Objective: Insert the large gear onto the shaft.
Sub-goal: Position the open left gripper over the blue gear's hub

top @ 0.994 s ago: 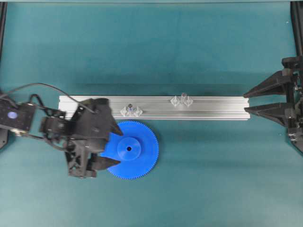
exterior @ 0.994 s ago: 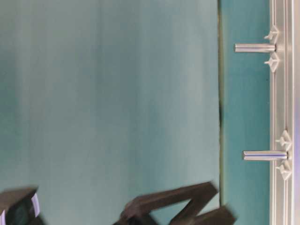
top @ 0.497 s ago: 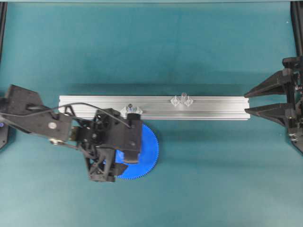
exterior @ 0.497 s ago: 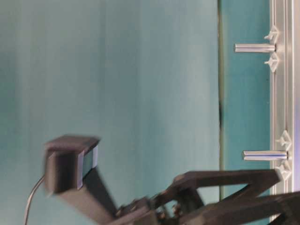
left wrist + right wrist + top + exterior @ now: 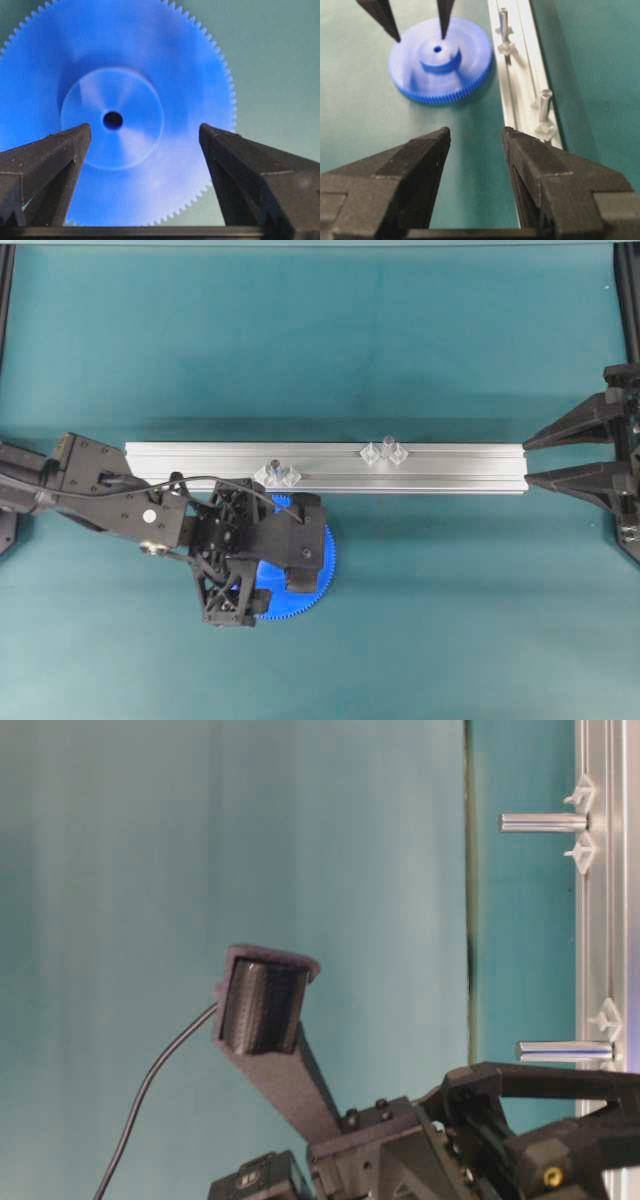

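Note:
My gripper will lift the large gear, and I should expect a dark spot hidden under it, because the large gear's middle hole looks black against the teal mat.
The large gear, a bright-blue toothed disc with a raised hub, lies flat on the teal mat just in front of the rail. My left gripper points down over it, open. Its fingers hover close above the disc, with the hub between them, nearer the left finger. From overhead the left wrist hides most of the gear. Two look-alike grey pins stand on the rail, a left one beside the gear and a right one; I cannot tell which is the shaft. My right gripper waits open and empty at the rail's right end.
The aluminium rail runs left to right across the mat's middle. In the right wrist view it passes to the right of the open fingers, with both pins on it. The left arm's links and cable rise at the bottom of the table-level view.
The left arm has swung right and turned its wrist down over the gear, now covering most of it. The gear has not moved. The right gripper has drawn back slightly to the right.

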Available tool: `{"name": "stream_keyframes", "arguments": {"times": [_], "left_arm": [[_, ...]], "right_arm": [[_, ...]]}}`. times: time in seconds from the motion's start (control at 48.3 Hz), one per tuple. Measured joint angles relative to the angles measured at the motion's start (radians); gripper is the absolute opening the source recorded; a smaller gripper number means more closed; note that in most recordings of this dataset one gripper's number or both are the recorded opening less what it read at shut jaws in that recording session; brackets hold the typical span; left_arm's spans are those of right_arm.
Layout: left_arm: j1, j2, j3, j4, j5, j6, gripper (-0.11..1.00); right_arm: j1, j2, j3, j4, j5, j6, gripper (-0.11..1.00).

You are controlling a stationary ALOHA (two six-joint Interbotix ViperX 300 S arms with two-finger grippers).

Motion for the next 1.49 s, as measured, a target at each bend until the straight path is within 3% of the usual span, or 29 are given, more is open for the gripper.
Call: {"name": "stream_keyframes", "arguments": {"times": [1.097, 1.491], "left_arm": [[0.061, 0.04, -0.002, 0.002, 0.008, 0.009, 0.92], [0.044, 0.064, -0.028, 0.003, 0.008, 0.011, 0.92]], "right_arm": [[0.008, -0.012, 0.002, 0.005, 0.002, 0.0, 0.57], [0.009, -0.021, 0.011, 0.002, 0.0, 0.0, 0.57]]}}
